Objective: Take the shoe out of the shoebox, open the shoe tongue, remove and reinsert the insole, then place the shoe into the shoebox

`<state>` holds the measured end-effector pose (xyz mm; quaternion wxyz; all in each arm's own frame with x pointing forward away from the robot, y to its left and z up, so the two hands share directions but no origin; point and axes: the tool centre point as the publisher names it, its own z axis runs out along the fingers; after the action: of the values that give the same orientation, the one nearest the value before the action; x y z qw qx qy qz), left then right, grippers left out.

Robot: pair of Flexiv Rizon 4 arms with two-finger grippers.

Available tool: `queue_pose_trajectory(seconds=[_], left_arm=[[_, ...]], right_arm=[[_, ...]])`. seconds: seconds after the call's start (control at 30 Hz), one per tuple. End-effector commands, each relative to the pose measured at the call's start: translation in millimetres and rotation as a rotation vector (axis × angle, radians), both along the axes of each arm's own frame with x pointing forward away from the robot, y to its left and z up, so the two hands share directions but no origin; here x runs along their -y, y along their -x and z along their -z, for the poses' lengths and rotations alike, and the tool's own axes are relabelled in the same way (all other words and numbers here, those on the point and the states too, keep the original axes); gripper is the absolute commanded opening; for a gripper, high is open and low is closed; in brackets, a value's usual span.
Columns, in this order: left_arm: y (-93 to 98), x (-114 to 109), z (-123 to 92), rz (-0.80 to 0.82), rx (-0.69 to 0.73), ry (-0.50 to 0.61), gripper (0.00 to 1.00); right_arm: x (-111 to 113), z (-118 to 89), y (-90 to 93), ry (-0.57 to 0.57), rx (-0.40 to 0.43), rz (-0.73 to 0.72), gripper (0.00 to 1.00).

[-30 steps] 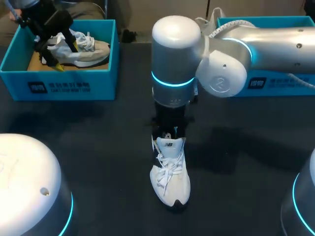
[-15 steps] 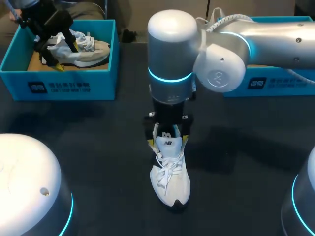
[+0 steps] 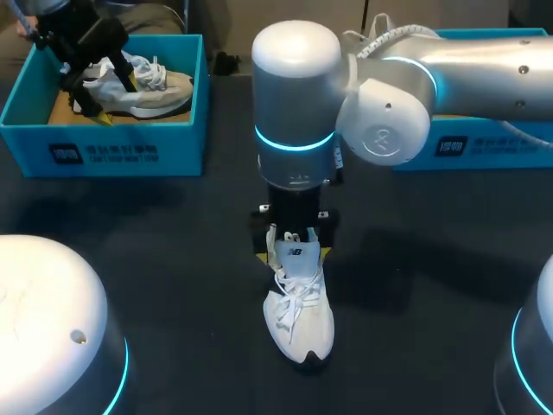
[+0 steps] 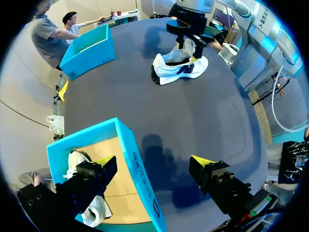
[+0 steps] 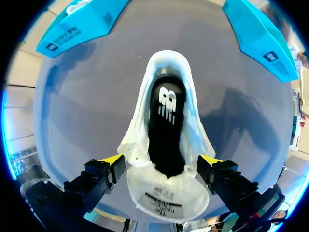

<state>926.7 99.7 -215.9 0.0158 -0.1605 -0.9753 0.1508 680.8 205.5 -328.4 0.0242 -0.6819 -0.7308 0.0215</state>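
My gripper will pull back the white shoe tongue (image 5: 166, 191). It flops forward with its label side (image 5: 163, 203) up, so it should fold down over the front of the black insole when pulled.
A white shoe (image 3: 299, 313) stands on the dark table with its toe toward the near edge. Seen from the right wrist, its tongue (image 5: 163, 194) is pulled forward and the black insole (image 5: 164, 126) lies inside. My right gripper (image 3: 293, 252) hangs open over the shoe's mouth, one yellow-tipped finger on each side (image 5: 162, 162). The left blue shoebox (image 3: 104, 154) holds a second white shoe (image 3: 157, 86). My left gripper (image 3: 115, 97) is open above that box, its fingers straddling the box wall (image 4: 140, 169).
A second blue shoebox (image 3: 484, 143) stands at the far right, partly behind my right arm. In the left wrist view the table shoe (image 4: 179, 68) sits far ahead of the left gripper (image 4: 153, 165), under the right gripper (image 4: 186, 30).
My right gripper's fingers have spread apart at the shoe's tongue, and that arm has shifted slightly left. The left arm has not moved.
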Motion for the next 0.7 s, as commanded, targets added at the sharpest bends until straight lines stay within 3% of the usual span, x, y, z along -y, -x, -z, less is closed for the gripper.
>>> queue_pose_trajectory(seconds=[0.03,0.7], left_arm=[[0.7,0,0,0.0,0.001,-0.003,1.0],[0.7,0,0,0.0,0.001,-0.003,1.0]], right_arm=[[0,-7,12.9,0.003,0.012,0.016,1.0],[3,-27,68.4,0.014,0.01,0.135,1.0]])
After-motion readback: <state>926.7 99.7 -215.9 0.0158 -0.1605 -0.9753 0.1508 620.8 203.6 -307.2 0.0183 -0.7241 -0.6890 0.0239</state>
